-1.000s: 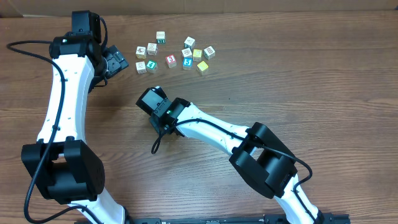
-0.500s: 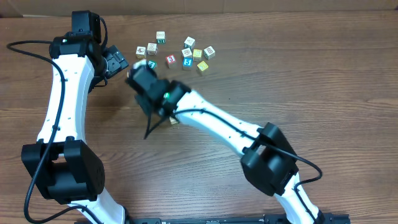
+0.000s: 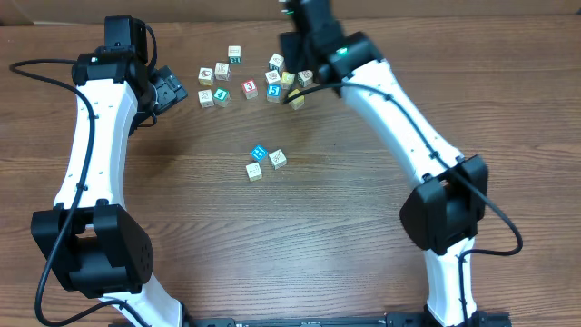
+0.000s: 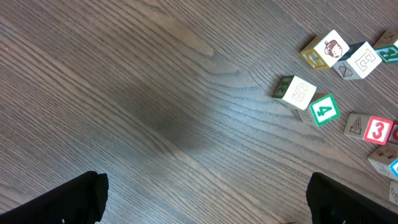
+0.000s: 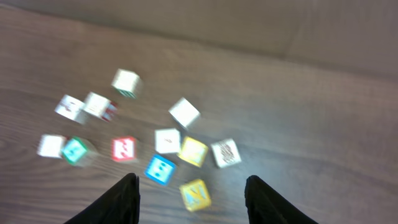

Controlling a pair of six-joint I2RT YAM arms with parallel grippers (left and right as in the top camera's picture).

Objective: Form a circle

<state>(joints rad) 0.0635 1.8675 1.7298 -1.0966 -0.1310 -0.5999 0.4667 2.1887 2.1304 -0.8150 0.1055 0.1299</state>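
The front yellow cube is clear of its neighbours and lines up with the open fingers, so my right gripper should go on going down and close around its sides.
The circle is a small tight group in the middle of the table in the overhead view: a blue cube, a whitish cube and a pale cube. My right gripper is far from it. It hovers open and empty over the loose scatter of cubes at the back, with a yellow cube below the gap. This view is blurred. My left gripper is wide open over bare wood, left of the scatter's green "4" cube.
The scatter holds several cubes, among them a red "3" cube and a blue one. The right arm stretches across the table's right half. The left arm stands along the left side.
The right arm swung from the middle of the table up to the scatter at the back and its gripper opened. The cube group it covered now lies in plain view. The left arm stayed still.
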